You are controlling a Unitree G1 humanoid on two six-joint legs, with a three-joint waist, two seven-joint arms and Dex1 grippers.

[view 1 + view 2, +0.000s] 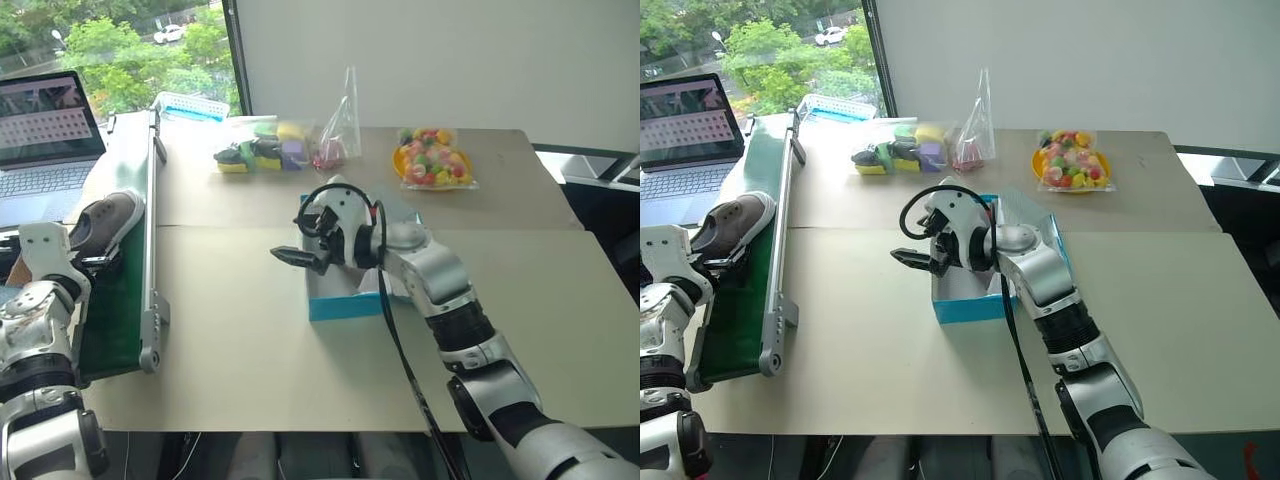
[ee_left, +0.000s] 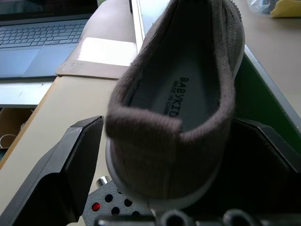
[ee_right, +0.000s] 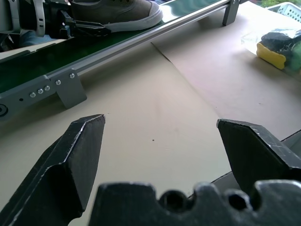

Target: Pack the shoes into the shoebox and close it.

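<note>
The shoe's knit collar bends softly over at the heel. The shoe's wide opening will squeeze together and get narrower when I grip and lift it.
A grey-beige shoe with a white sole lies on the green conveyor belt at the left. My left gripper is open, and the shoe's heel sits between its two black fingers. The bright-blue shoebox stands open in the middle of the table, partly hidden behind my right arm. My right gripper hovers over the box's left edge, pointing toward the conveyor. It is open with nothing between its fingers.
The conveyor runs along the table's left side, with a metal rail and bracket at its near end. A laptop sits beyond it. At the back lie a pale blue basket, bags of sponges and a bag of colourful sweets.
</note>
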